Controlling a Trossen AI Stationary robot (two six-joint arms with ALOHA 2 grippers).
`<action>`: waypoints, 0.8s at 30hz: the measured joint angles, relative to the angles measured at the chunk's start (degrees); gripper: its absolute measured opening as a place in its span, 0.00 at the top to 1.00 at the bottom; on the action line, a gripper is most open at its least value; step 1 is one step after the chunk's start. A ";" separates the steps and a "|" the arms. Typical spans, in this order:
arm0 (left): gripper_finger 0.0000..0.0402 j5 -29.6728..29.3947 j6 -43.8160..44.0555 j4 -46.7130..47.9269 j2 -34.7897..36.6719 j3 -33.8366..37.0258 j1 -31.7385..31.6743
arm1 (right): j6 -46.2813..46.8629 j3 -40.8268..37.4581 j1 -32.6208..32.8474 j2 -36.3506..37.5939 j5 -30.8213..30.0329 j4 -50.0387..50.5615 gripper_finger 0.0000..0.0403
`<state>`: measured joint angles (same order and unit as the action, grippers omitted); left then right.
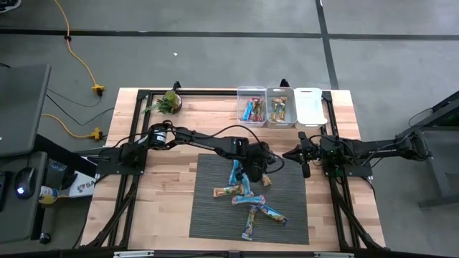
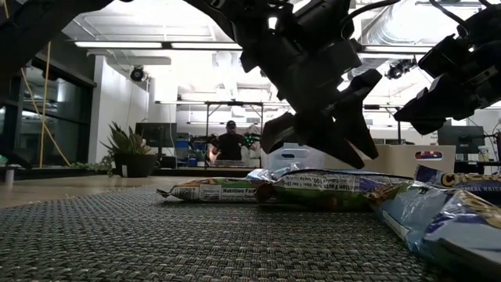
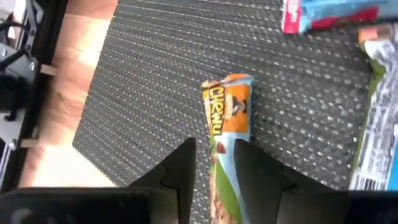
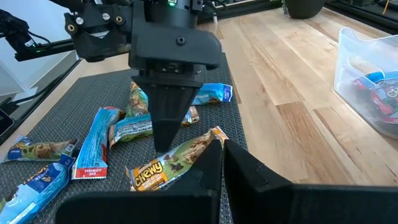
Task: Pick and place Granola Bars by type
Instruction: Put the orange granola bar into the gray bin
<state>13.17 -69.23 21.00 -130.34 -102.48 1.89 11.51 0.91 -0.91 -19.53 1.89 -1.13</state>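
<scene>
One of the left gripper's fingers hangs over the Chewy bar's long edge [image 3: 242,131], so the robot should spread that gripper wider and move it further down around the bar's middle [image 3: 225,175] before closing.
Several granola bars [image 1: 247,201] in blue and green wrappers lie scattered on the dark woven mat [image 1: 211,215]. My left gripper [image 3: 214,165] reaches over the mat's far part [image 1: 257,175] and is opening above an orange-and-green Chewy bar [image 3: 227,112]. The right wrist view shows it pointing steeply down onto that bar [image 4: 163,146]. My right gripper [image 4: 221,168] waits shut at the table's right [image 1: 300,153], holding nothing. At the far edge, one clear bin [image 1: 251,107] holds blue bars and a second [image 1: 280,107] holds orange and green ones. My left gripper holds nothing; its two parted fingers hover above the Chewy bar. The fingers slant down from above toward the bar. The bar's orange end [image 3: 229,87] points away from the gripper; the bar rests on the mat.
A third, pale bin [image 1: 310,106] stands right of the other two. A small potted plant [image 1: 170,102] sits at the far left corner. Bare wood lies left of the mat [image 1: 161,201]. A person [image 2: 230,141] stands in the room beyond the table.
</scene>
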 joint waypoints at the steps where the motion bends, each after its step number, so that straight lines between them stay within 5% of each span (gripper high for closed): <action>1: 0.73 -0.08 1.12 -0.11 0.00 0.00 0.00 | 0.00 0.00 0.00 0.00 0.00 -0.02 1.00; 13: 0.50 -2.45 6.11 0.97 -1.92 0.13 0.00 | 0.00 0.00 0.00 0.00 0.00 -0.02 1.00; 24: 0.52 -4.61 2.11 -0.21 -3.72 -0.24 -0.02 | 0.00 0.00 -0.01 0.02 0.01 -0.02 1.00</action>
<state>8.56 -67.12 20.79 -134.06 -102.72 1.87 11.51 0.91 -0.92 -19.51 1.90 -1.15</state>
